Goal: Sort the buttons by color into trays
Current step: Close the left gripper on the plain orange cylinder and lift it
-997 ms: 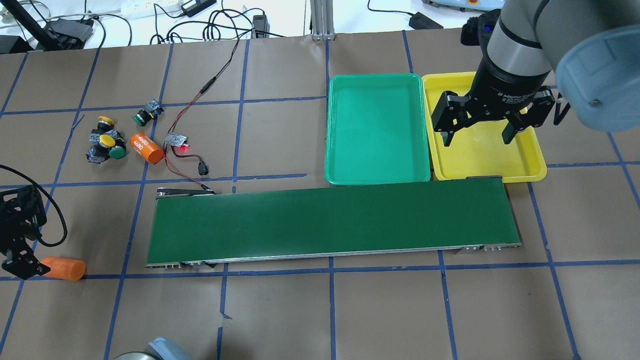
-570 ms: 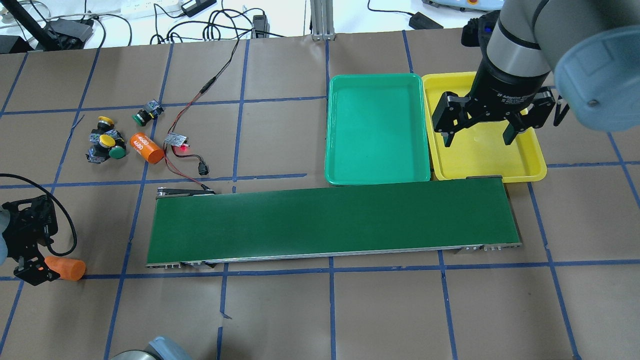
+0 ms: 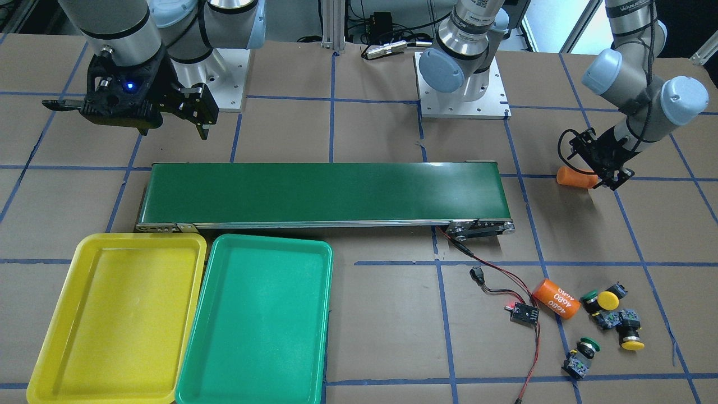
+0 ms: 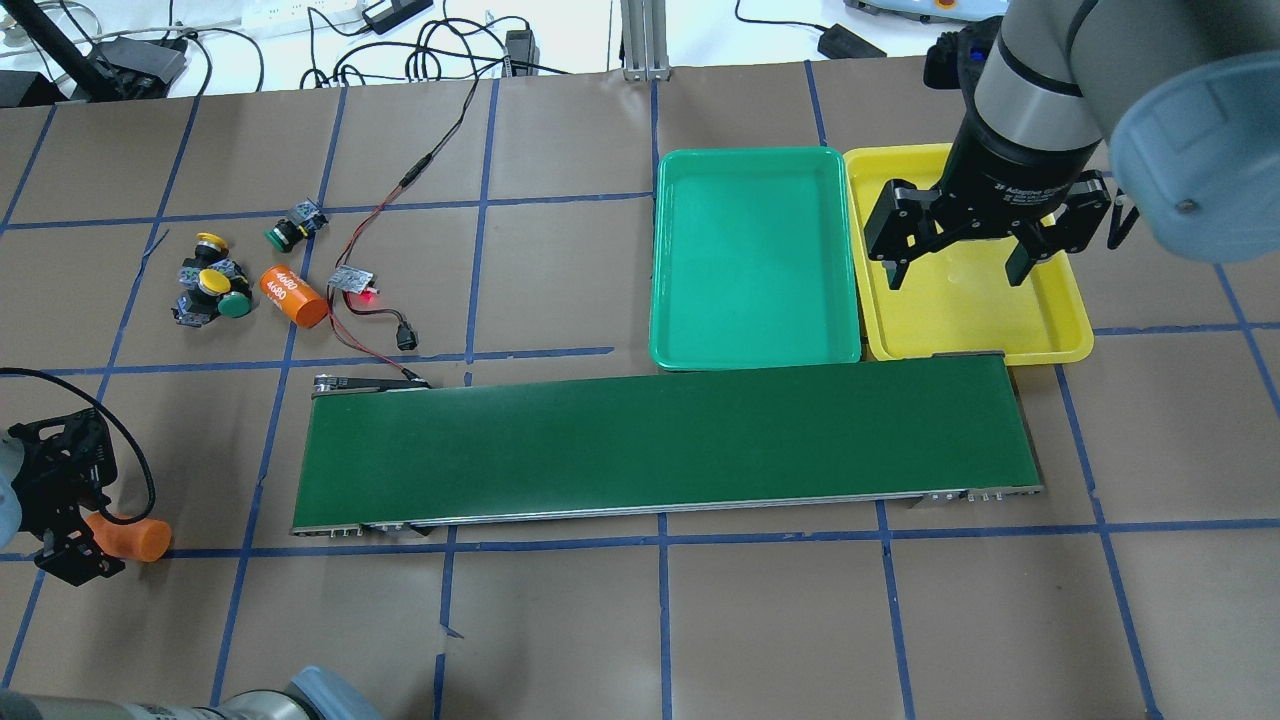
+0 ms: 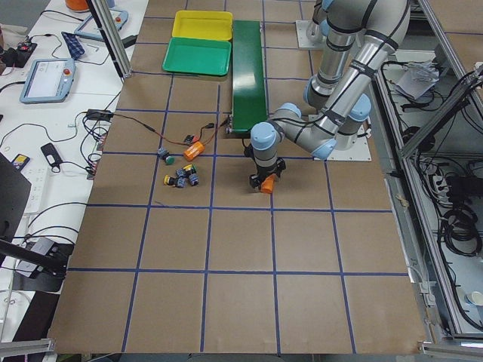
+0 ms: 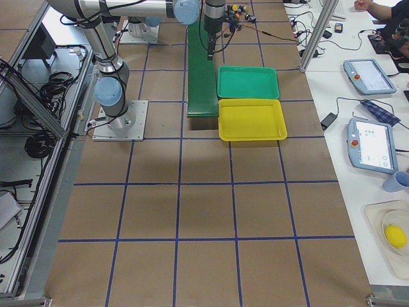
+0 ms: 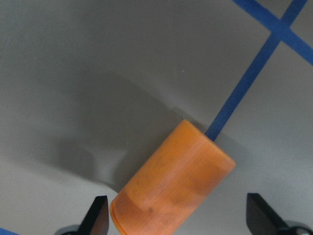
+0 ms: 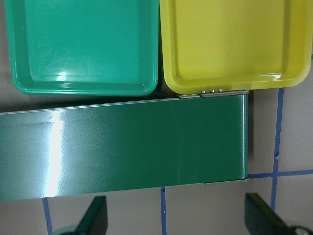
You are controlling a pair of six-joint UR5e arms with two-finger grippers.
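Observation:
The plain orange cylinder [image 3: 576, 178] should ride toward the robot's right gripper when the robot lays it on the conveyor, because wires run there from a lit circuit board [image 3: 523, 313].
Several buttons [image 4: 212, 285] with yellow and green caps lie clustered at the far left of the table, also seen in the front view as buttons [image 3: 608, 314]. One green-capped button [image 4: 285, 233] sits a little apart from the cluster. The green tray [image 4: 755, 255] and the yellow tray [image 4: 1070, 320] stand side by side beyond the conveyor, both bare. My left gripper [image 7: 178, 220] is open low over the table, its fingers on either side of a plain orange cylinder [image 7: 171, 188]. High over the conveyor's end by the trays, my right gripper [image 4: 958, 272] is open and holds nothing.
A long dark-green conveyor belt [image 4: 665, 445] crosses the middle of the table. An orange cylinder marked 4680 [image 4: 293, 296] lies beside the buttons. A small circuit board [image 4: 355, 280] with a red light and red-black wires runs to the conveyor's left end.
My left gripper has moved down toward the table, and the plain orange cylinder's end now sits between its fingers. The right arm has hardly moved.

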